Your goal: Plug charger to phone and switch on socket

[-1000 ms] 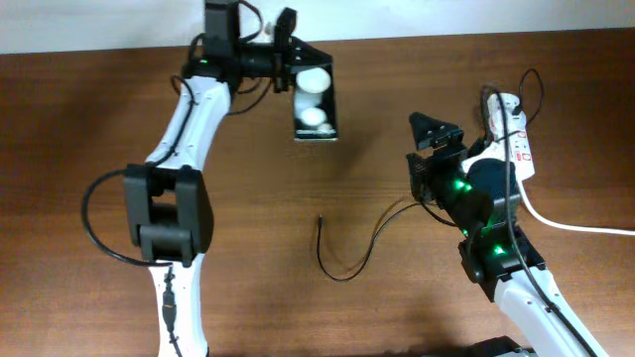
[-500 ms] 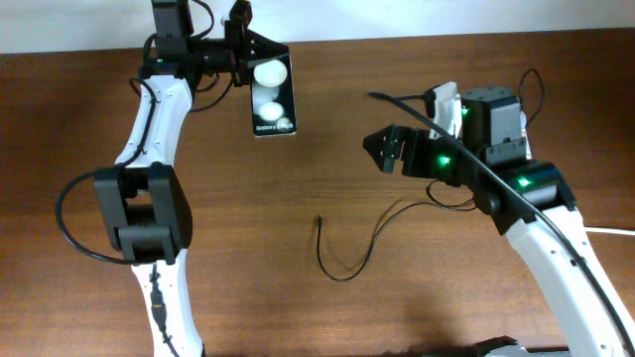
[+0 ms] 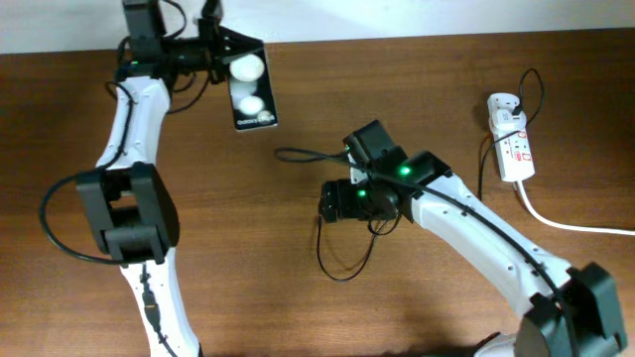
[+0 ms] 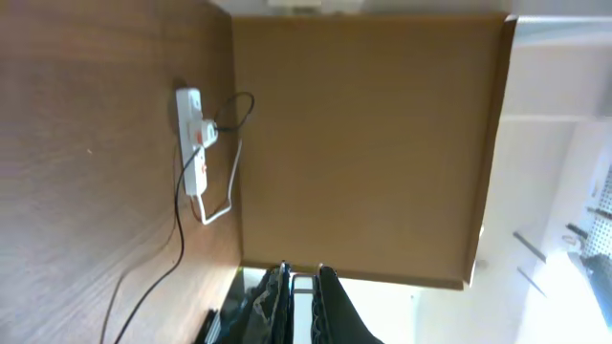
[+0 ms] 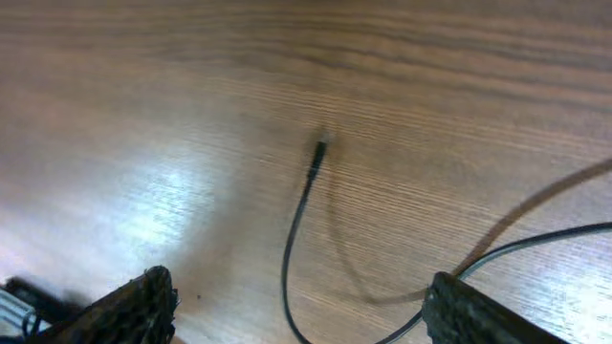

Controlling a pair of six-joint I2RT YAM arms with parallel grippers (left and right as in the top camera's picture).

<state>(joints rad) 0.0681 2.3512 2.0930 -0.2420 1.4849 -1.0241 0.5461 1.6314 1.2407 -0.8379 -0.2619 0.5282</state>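
The connector tip (image 5: pixel 321 146) lies free in front of my right gripper's fingers. My left gripper should hold the phone back while my right gripper takes the cable's end (image 5: pixel 310 178).
The phone (image 3: pixel 256 87), a black slab with two white round spots, hangs above the table's far left in my left gripper (image 3: pixel 220 58), which is shut on its top edge. In the left wrist view the fingers (image 4: pixel 304 301) clamp a thin edge. The charger's thin black cable (image 3: pixel 342 273) loops on the table mid-front, and its connector tip (image 5: pixel 318 153) lies free. My right gripper (image 3: pixel 335 201) hovers open just above the tip, which lies between and ahead of its fingers (image 5: pixel 306 311). The white socket strip (image 3: pixel 511 149) lies at the far right with the white adapter plugged in.
The socket's thick white cord (image 3: pixel 575 226) runs off the right edge. The socket (image 4: pixel 194 143) and cable also show in the left wrist view. The table's back edge meets a white wall along the top of the overhead view.
My right arm swung from beside the socket leftward and down over the cable's tip. My left arm carried the phone further left.
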